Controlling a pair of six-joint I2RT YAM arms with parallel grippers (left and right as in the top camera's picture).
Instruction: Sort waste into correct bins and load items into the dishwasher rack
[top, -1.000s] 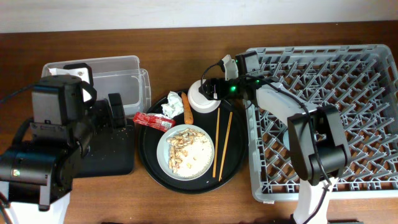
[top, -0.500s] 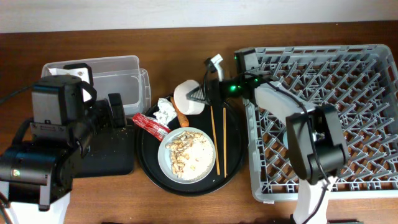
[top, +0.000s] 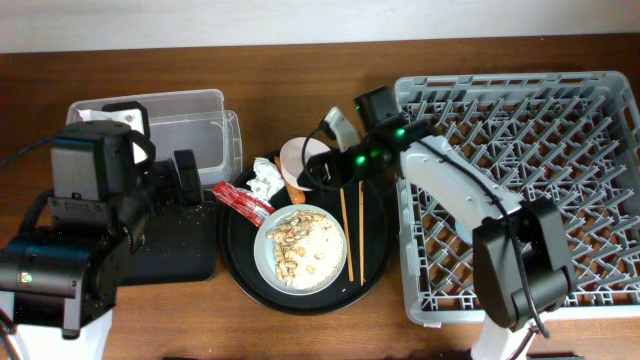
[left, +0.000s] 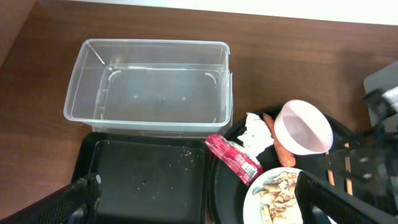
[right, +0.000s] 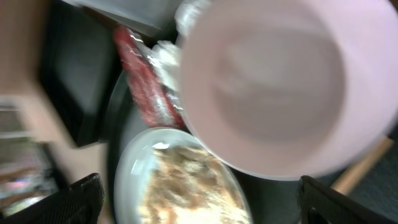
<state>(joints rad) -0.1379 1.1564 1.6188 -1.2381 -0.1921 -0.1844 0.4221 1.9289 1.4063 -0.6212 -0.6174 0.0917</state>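
My right gripper's fingers slant across the pink bowl's wide opening (top: 299, 162), so next I swing them upright and pinch its rim on the chopsticks' side before lifting.
The pink bowl (top: 297, 158) lies tilted on its side at the back of the round black tray (top: 378, 250), its opening filling the right wrist view (right: 267, 81). My right gripper (top: 320, 172) is right at the bowl's rim, with its fingers (right: 199, 193) wide apart. Next to the bowl are the carrot piece (left: 283, 153), white tissue (top: 265, 178) and red wrapper (top: 240, 197). The plate (top: 325, 232) holds beige scraps (top: 290, 238). The chopsticks (top: 346, 225) lie beside it. My left gripper (left: 202, 199) is open over the shallow black tray (left: 149, 180). The blue cup is mostly hidden under my right arm.
The clear tub (top: 190, 130) stands behind the shallow black tray at the left and holds nothing. The big grey rack (top: 530, 190) fills the right side and holds the blue cup. My right arm reaches from the rack's left edge over the round tray.
The bowl has gone from upside down to tipped on its side and shifted left toward the tissue. My right gripper followed it left and down. The chopsticks shifted slightly. My left arm stayed still.
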